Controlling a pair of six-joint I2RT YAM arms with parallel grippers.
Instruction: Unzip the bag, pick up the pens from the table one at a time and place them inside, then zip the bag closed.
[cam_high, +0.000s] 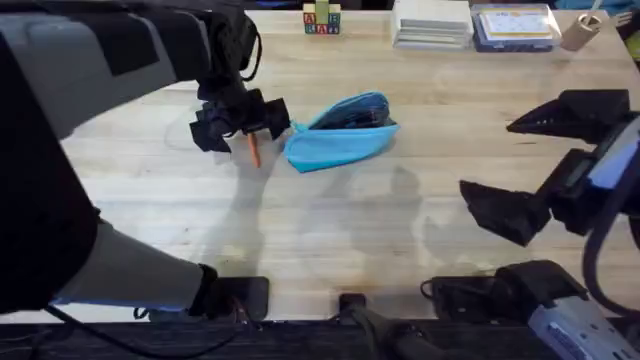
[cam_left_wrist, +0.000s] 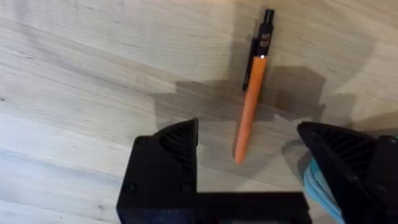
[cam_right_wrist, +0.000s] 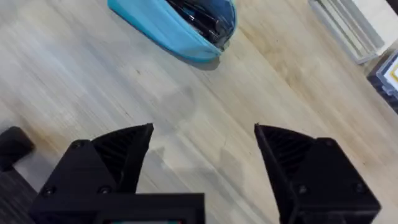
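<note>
The light blue bag's gaping opening is full of dark shapes (cam_high: 354, 117), so the orange pen (cam_high: 254, 151) will rest among other pens, still visible, when I put it in.
The light blue bag (cam_high: 340, 138) lies on the table (cam_high: 330, 240) with its zipper open, and something dark shows inside the opening (cam_right_wrist: 200, 15). An orange pen (cam_high: 253, 150) with a black clip end lies flat just left of the bag. My left gripper (cam_high: 243, 128) hovers open over this pen. In the left wrist view the pen's (cam_left_wrist: 252, 93) lower tip sits between the spread fingers (cam_left_wrist: 177, 146), with the bag's edge (cam_left_wrist: 314, 180) beside one finger. My right gripper (cam_high: 487, 158) is open and holds nothing, well to the right of the bag (cam_right_wrist: 174, 28).
Toy letter blocks (cam_high: 321, 18), a white stack (cam_high: 432, 22), a blue box (cam_high: 515, 25) and a small pale cylinder (cam_high: 582, 30) line the far edge. Bare wood stretches between the bag and the near edge.
</note>
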